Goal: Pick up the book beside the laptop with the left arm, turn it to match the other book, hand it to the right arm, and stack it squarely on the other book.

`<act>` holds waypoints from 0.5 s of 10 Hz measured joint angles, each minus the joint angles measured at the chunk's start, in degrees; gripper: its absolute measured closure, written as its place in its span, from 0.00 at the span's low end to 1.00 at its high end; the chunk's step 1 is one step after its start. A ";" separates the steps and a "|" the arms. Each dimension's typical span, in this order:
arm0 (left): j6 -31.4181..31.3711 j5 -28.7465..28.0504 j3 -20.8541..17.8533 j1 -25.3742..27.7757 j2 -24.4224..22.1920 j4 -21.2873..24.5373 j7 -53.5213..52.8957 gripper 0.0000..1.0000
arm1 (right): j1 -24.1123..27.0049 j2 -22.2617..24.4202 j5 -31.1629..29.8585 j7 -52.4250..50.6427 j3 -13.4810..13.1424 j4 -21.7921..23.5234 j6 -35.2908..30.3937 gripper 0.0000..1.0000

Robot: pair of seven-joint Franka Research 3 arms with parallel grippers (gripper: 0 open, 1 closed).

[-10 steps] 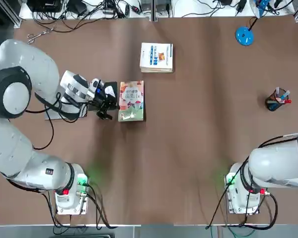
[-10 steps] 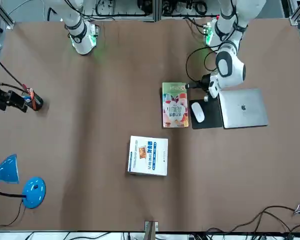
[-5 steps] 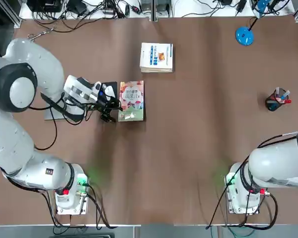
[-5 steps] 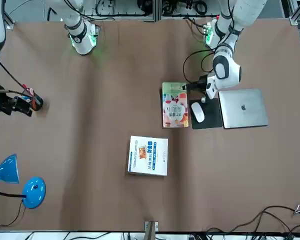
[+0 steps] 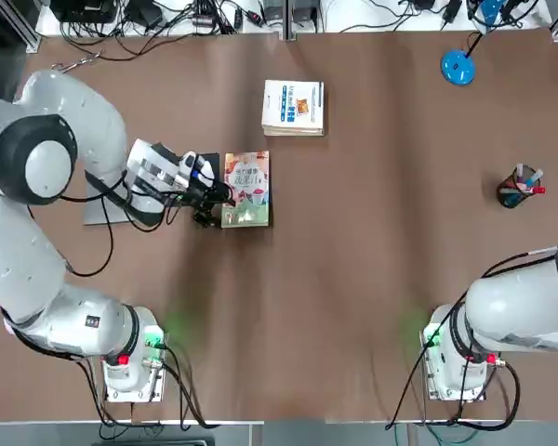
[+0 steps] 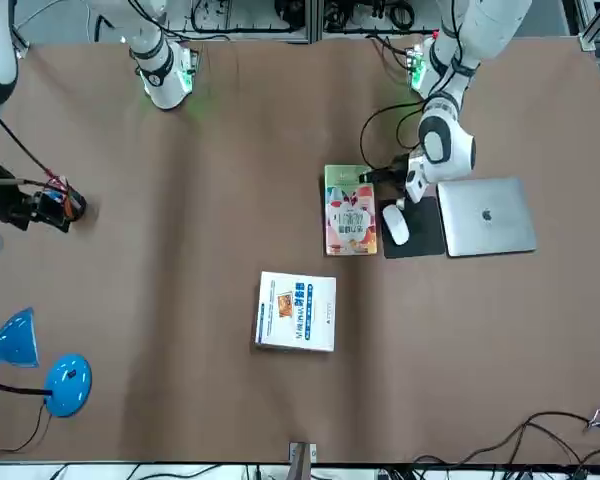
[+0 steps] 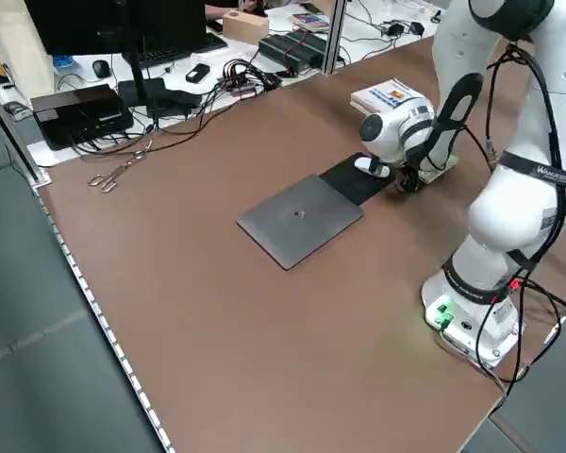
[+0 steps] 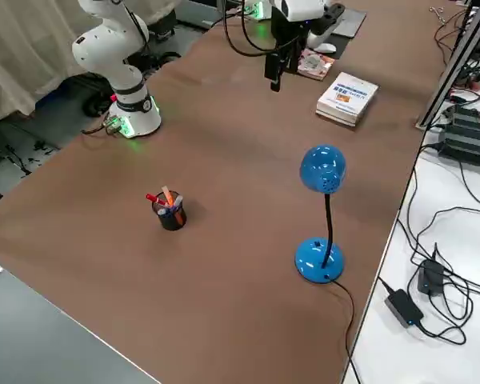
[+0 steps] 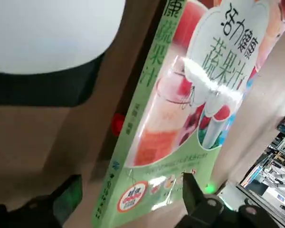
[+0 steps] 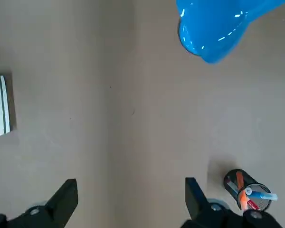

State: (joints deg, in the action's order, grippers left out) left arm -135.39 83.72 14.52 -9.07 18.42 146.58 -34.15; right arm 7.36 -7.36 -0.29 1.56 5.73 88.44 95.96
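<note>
My gripper will uncover a hidden marker when I lift the book (image 6: 351, 211), because a red tip (image 9: 118, 124) is peeking out from under its green spine.
The book (image 5: 246, 190) with the colourful cover lies flat beside the black mouse pad and the laptop (image 6: 485, 216). My left gripper (image 5: 216, 204) lies low at the book's left edge, near the corner closest to the robot. It is open. In the left wrist view its fingertips (image 9: 192, 190) straddle the green spine corner of the book (image 9: 180, 118). The other book (image 5: 293, 107), white with blue lettering, lies farther back on the table. My right gripper (image 10: 128, 202) hangs open and empty high over the table's right side, above the pen cup.
A white mouse (image 6: 395, 224) sits on the mouse pad (image 6: 420, 235) between the book and the laptop. A blue desk lamp (image 5: 458, 66) stands at the back right. A pen cup (image 5: 519, 188) stands at the right. Scissors (image 5: 70, 65) and cables lie along the far edge.
My left gripper has slid right, from over the mouse pad to the book's edge, and its fingers now reach around the spine corner. Neither book has moved.
</note>
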 joint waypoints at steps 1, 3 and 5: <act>0.00 0.00 0.08 -0.01 0.89 -0.70 0.00 0.09 | 0.00 0.00 0.00 0.00 0.00 0.00 0.10 0.00; -0.03 0.01 0.16 -0.03 1.50 -1.63 0.19 0.13 | 0.00 0.00 0.01 0.01 0.00 -0.03 0.20 0.00; -0.28 0.03 0.74 0.00 2.12 -2.63 0.09 0.20 | 0.00 0.00 0.02 0.01 0.00 -0.19 0.35 0.00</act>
State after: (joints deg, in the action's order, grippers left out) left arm -135.67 83.76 15.26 -9.07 20.54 143.95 -34.06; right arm 7.36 -7.36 -0.27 1.57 5.73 88.25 96.32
